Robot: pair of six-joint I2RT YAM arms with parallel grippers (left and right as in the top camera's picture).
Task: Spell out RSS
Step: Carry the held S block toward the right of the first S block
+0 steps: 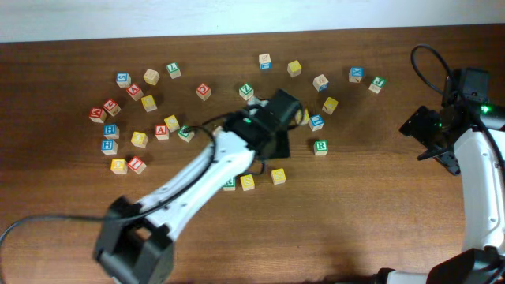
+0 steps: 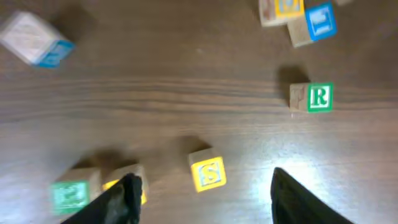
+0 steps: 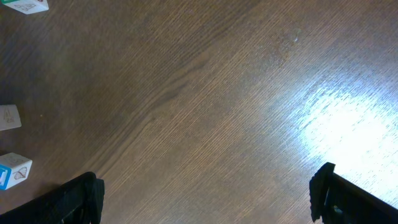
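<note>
My left gripper is to close on the yellow S cube (image 1: 278,177) and square it, because it sits crooked at the end of the row. It should do this before straightening the other yellow cube (image 1: 248,182).
The green R cube (image 1: 320,147) lies right of centre on the wooden table and shows at the right of the left wrist view (image 2: 317,98). A yellow S cube (image 1: 278,176) lies in front of it; in the left wrist view (image 2: 208,173) it sits between my open fingers. A second yellow cube (image 1: 248,182) is to its left, half hidden behind my left finger (image 2: 118,180), so its letter is unreadable. My left gripper (image 1: 272,146) (image 2: 205,182) is open and empty above these cubes. My right gripper (image 1: 435,143) (image 3: 205,186) is open and empty over bare table at the right.
A green cube (image 1: 229,184) (image 2: 70,195) lies left of the two yellow cubes. A blue cube (image 1: 316,121) (image 2: 320,22) and a yellow cube (image 1: 330,105) lie behind the R cube. Several other letter cubes are scattered across the back and left (image 1: 139,139).
</note>
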